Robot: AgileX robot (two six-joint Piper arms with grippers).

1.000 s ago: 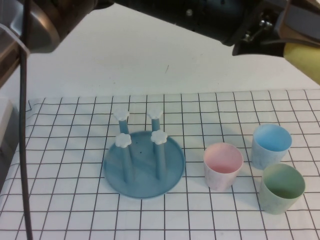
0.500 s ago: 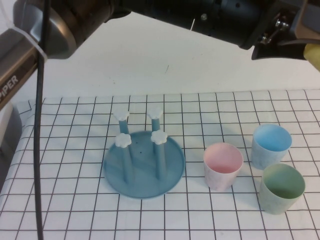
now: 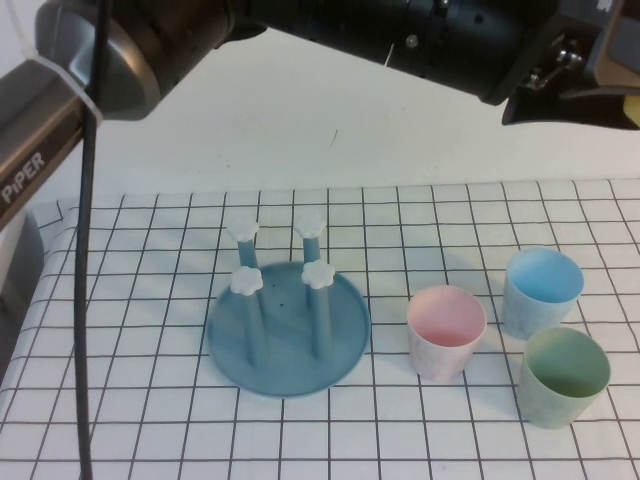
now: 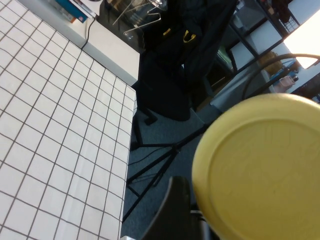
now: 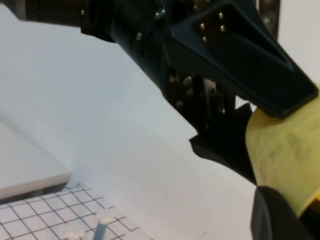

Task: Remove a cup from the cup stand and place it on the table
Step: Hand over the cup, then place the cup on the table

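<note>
The robot's two grippers are both holding the yellow cup (image 5: 286, 146), so next the left gripper opens and moves away before the right gripper puts the cup next to the pink cup.
The yellow cup (image 4: 260, 170) is in the air off the table's far right corner; its flat bottom fills the lower right of the left wrist view. Only a yellow sliver (image 3: 632, 110) shows at the high view's right edge. My left arm reaches across the top of that view, and my left gripper (image 3: 565, 85) sits around the cup. My right gripper (image 5: 292, 207) is shut on the cup's (image 5: 285, 145) wall, one black finger (image 5: 275, 217) pressed to it. The teal cup stand (image 3: 285, 335) sits on the gridded table (image 3: 150, 420), all pegs bare.
A pink cup (image 3: 446, 330), a blue cup (image 3: 542, 290) and a green cup (image 3: 564, 375) stand upright to the right of the stand. The left arm's black cable (image 3: 85, 300) hangs down over the table's left side. A plain white wall stands behind the grid.
The cup has slid right, almost out of the high view. The left arm has shifted down and right across the top. The right gripper has closed.
</note>
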